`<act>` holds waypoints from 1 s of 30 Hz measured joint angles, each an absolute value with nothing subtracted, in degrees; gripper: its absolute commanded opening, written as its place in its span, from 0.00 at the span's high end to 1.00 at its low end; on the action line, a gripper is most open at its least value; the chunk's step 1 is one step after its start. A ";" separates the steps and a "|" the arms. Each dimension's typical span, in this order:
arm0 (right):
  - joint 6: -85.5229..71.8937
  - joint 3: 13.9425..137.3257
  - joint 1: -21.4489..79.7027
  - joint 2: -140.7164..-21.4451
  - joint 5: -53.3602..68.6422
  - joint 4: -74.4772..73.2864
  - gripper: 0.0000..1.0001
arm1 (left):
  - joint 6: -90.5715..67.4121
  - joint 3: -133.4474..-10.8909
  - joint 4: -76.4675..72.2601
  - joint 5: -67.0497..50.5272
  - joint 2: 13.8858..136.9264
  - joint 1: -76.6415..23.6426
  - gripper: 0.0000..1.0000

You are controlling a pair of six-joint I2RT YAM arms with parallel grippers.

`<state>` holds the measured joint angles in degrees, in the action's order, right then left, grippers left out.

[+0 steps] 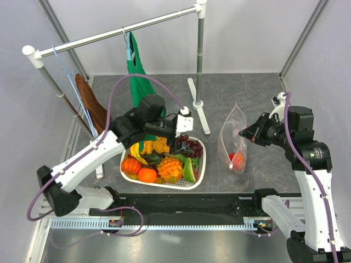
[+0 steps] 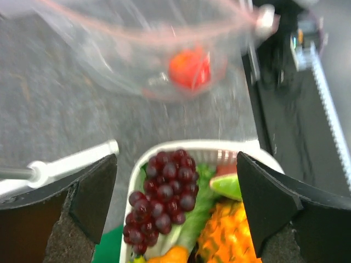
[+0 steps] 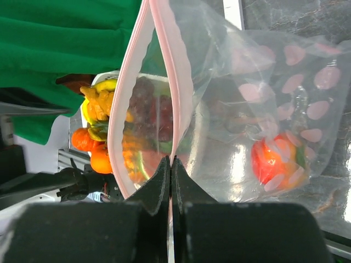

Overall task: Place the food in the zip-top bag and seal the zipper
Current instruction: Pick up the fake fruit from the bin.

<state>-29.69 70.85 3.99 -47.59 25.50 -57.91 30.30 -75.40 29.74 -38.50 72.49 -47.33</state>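
Observation:
Green lettuce point(image 2: 202, 204) shows on both sides of the purple grapes point(image 2: 166, 190), so the robot should expect wide leaves hidden underneath when it lifts the grapes.
The clear zip-top bag point(image 1: 235, 137) hangs over the table right of the white basket point(image 1: 198, 176), with a red toy fruit point(image 1: 237, 159) inside. My right gripper point(image 3: 171, 160) is shut on one side of the bag's pink zipper strip point(image 3: 181, 82) and holds the mouth open. The red fruit point(image 3: 272, 161) shows through the plastic. My left gripper point(image 2: 175, 203) is open and empty above the basket. The purple grapes point(image 2: 162, 200) lie between its fingers, with the pineapple point(image 2: 225, 235) and lettuce beside them. The bag point(image 2: 159, 49) hangs beyond.
The basket also holds a pumpkin point(image 1: 130, 166), an orange point(image 1: 147, 175), bananas point(image 1: 137, 153) and a green wedge point(image 1: 190, 172). A clothes rack's post and foot point(image 1: 198, 104) stand just behind the basket, with a green garment point(image 1: 140, 76) hanging. A black rail point(image 1: 181, 203) runs along the near edge.

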 measured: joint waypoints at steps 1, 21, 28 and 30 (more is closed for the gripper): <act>-29.69 70.83 3.99 -47.42 25.28 -57.95 1.00 | 32.75 -75.53 31.55 -38.44 73.82 -47.33 0.09; -28.23 64.95 3.99 -46.81 24.75 -57.69 1.00 | 61.89 -76.14 43.22 -27.22 87.29 -48.62 0.00; -28.23 64.88 3.99 -46.83 25.17 -57.63 1.00 | 67.20 -76.14 44.03 -25.54 91.05 -49.30 0.06; -28.23 64.88 3.99 -46.83 25.17 -57.60 1.00 | 67.96 -76.14 44.16 -25.47 92.12 -49.39 0.12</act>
